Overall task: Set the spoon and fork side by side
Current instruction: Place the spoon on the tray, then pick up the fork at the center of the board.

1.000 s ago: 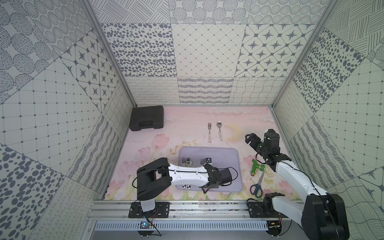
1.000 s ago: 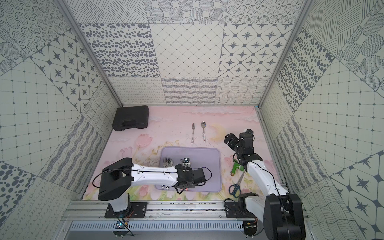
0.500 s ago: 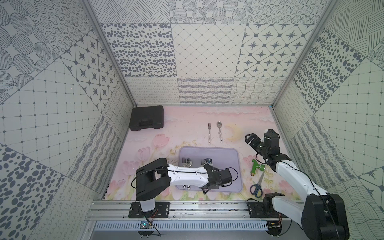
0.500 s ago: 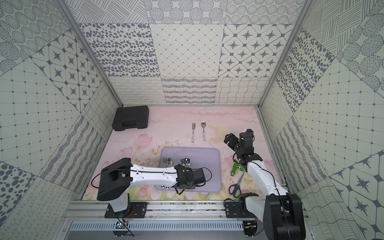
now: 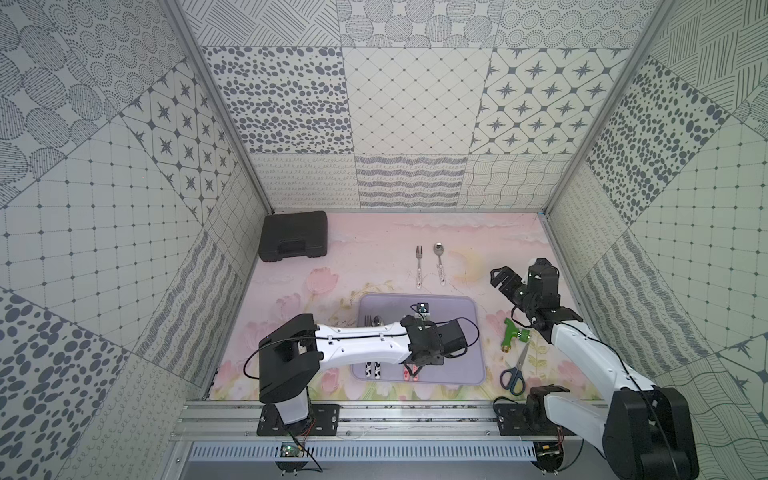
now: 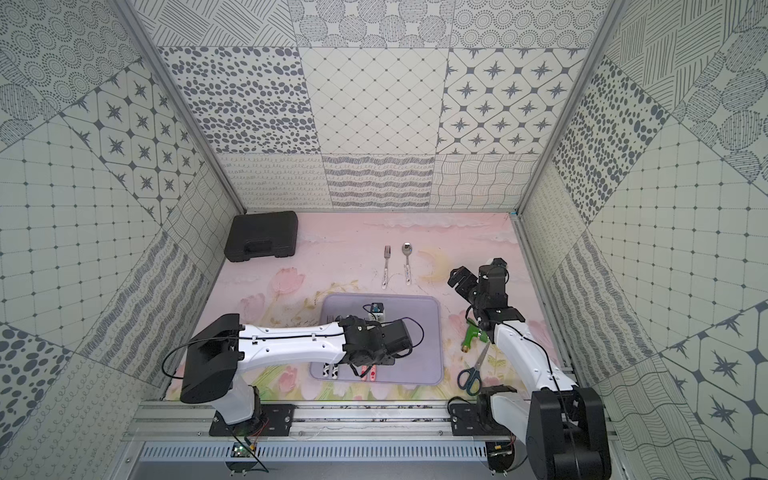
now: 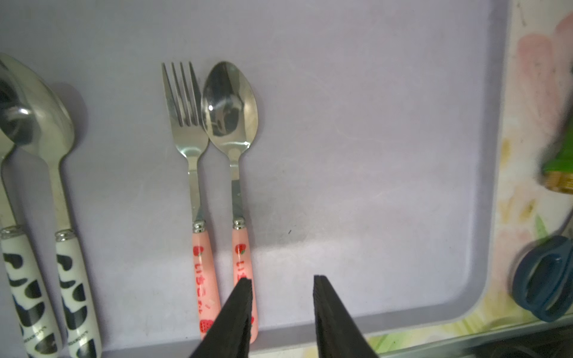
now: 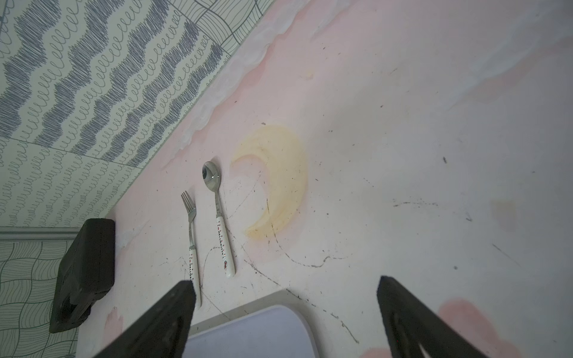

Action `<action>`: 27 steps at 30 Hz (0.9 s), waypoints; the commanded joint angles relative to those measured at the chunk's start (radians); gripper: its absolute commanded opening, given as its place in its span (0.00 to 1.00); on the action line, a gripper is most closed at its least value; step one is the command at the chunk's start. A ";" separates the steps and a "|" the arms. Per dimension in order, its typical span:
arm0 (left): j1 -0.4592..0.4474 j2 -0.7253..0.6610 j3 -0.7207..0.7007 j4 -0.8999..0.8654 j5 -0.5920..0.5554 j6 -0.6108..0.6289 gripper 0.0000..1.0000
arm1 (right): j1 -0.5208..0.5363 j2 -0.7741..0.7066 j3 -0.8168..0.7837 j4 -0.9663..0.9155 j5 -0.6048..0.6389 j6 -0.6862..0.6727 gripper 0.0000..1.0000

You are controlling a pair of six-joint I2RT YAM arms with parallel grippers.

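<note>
The pink fork and spoon (image 7: 207, 128) are side by side, so my left gripper should keep moving toward the white-handled fork until my fingers are on both sides of that fork's handle (image 5: 418, 277).
A pink strawberry-handled fork (image 7: 189, 130) and spoon (image 7: 231, 105) lie side by side on the purple tray (image 7: 372, 155), bowl touching the tines, handles toward the tray's near rim. My left gripper (image 7: 279, 279) hangs low over those handles (image 5: 411, 374), open, with nothing between its fingers. One finger (image 7: 238, 310) overlaps the spoon's handle end in the left wrist view. My right gripper (image 5: 503, 280) is raised above the table right of the tray, wide open and empty.
A cow-patterned spoon (image 7: 40, 117) and fork lie at the tray's left. A white-handled fork (image 5: 419, 266) and spoon (image 5: 439, 264) lie behind the tray. A black case (image 5: 293, 235) sits back left. A green tool (image 5: 512, 335) and blue scissors (image 5: 515, 372) lie right of the tray.
My left gripper's jaws have parted over the pink handles. My left arm has moved; my right arm has kept its place.
</note>
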 commanded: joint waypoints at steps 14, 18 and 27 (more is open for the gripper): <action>0.283 0.055 0.206 0.017 0.078 0.345 0.39 | 0.008 0.015 0.003 0.033 0.007 -0.013 0.97; 0.353 0.130 0.292 0.019 0.115 0.394 0.39 | 0.014 0.022 0.005 0.033 0.010 -0.017 0.97; 0.465 0.356 0.530 -0.015 0.197 0.475 0.38 | 0.025 0.041 0.011 0.037 0.016 -0.025 0.97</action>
